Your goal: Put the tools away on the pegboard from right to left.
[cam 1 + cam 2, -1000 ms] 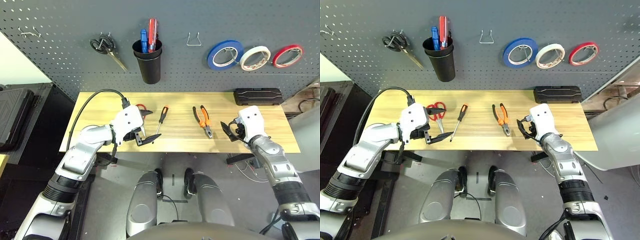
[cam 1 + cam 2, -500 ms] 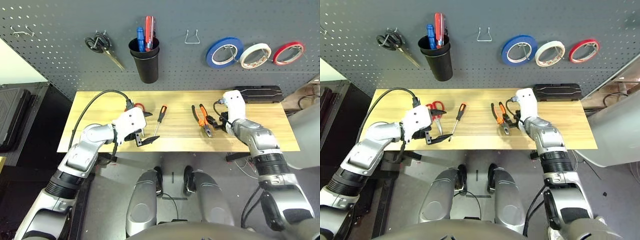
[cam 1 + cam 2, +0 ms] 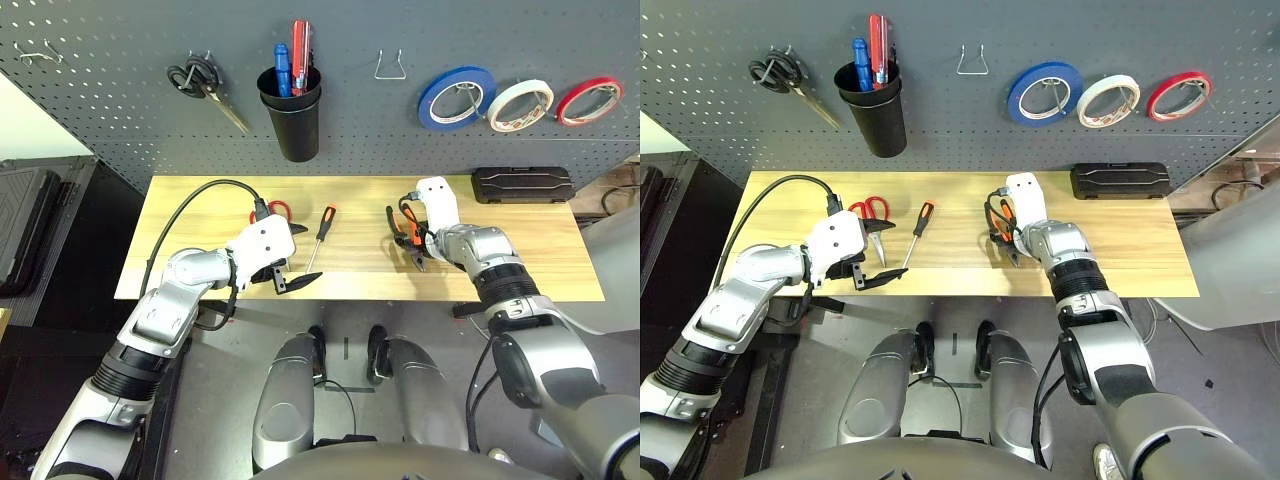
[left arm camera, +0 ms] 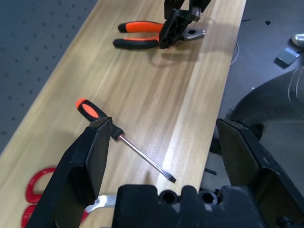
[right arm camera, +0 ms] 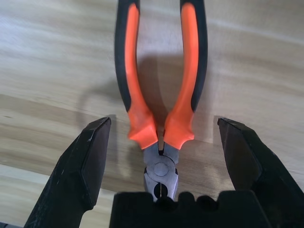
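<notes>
The pliers' handles [image 4: 189,61] stand apart while the pliers' jaws [image 4: 161,186] look shut, so I expect the handles to hold their V as I grip and lift the pliers.
The orange-and-black pliers [image 5: 161,95] lie flat on the wooden table [image 3: 540,260], their head between the two fingers of my open right gripper [image 3: 408,238], which stands low over them. The slim screwdriver [image 3: 320,232] and the red-handled scissors [image 3: 270,212] lie to their left. My left gripper [image 3: 290,275] hovers open at the table's front edge, just ahead of the scissors, with nothing in it. On the pegboard [image 3: 120,120] the white tape roll [image 3: 520,103] hangs between a blue roll [image 3: 455,97] and a red roll [image 3: 588,100].
Black-handled scissors [image 3: 205,82] hang at the pegboard's left, beside a black cup [image 3: 292,115] holding screwdrivers. A bare wire hook [image 3: 389,68] sits between the cup and the tape rolls. A black case [image 3: 522,185] lies at the table's back right.
My right arm has swung left from the table's front right until its open fingers straddle the pliers. The left arm has barely moved.
</notes>
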Tool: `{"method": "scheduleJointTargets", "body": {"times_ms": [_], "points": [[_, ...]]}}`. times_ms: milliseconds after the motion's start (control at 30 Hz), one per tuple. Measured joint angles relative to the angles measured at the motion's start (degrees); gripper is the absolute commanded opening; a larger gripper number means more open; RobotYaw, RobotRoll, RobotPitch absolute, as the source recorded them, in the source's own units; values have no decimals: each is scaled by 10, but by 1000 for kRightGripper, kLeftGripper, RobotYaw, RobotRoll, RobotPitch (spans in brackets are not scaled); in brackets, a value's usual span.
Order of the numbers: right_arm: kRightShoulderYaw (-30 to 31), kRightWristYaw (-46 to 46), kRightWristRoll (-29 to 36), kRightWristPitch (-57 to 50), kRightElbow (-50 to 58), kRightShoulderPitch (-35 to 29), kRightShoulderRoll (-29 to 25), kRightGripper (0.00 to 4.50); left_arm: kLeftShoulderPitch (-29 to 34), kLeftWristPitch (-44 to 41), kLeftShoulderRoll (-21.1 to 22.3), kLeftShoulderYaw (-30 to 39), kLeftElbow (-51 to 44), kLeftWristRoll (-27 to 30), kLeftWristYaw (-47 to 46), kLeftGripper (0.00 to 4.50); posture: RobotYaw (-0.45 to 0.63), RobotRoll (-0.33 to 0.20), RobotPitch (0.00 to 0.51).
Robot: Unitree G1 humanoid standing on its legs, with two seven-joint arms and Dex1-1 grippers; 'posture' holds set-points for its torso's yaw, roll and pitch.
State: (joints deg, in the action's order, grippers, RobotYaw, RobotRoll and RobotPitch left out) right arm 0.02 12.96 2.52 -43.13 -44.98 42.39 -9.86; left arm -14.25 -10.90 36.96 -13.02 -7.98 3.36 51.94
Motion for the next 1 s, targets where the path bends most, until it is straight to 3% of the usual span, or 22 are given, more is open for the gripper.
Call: {"method": "scheduleJointTargets", "body": {"times_ms": [300, 400, 533, 700, 800, 1000], "points": [[-6, -16, -12, 64, -109, 55, 14, 4477, 1, -11, -2, 0, -5, -1, -2, 4500, 197, 0, 338], [-9, -20, -12, 72, -134, 67, 14, 3937, 1, -14, -3, -1, -7, -1, -3, 4500, 201, 0, 337], [-11, -26, -12, 72, -150, 77, 14, 2495, 1, -17, -3, -1, -7, -1, -3, 4500, 202, 0, 327], [-20, -29, -11, 61, -146, 80, 14, 2410, 1, -18, -6, -1, -6, -2, -5, 4500, 206, 0, 301], [-12, -19, -13, 58, -101, 58, 11, 2410, -3, -18, -11, 0, -5, -1, -9, 4500, 207, 0, 287], [30, 29, -30, 88, 99, -40, -30, 2410, -8, -31, -32, 25, -15, 22, -22, 4500, 208, 0, 262]]}}
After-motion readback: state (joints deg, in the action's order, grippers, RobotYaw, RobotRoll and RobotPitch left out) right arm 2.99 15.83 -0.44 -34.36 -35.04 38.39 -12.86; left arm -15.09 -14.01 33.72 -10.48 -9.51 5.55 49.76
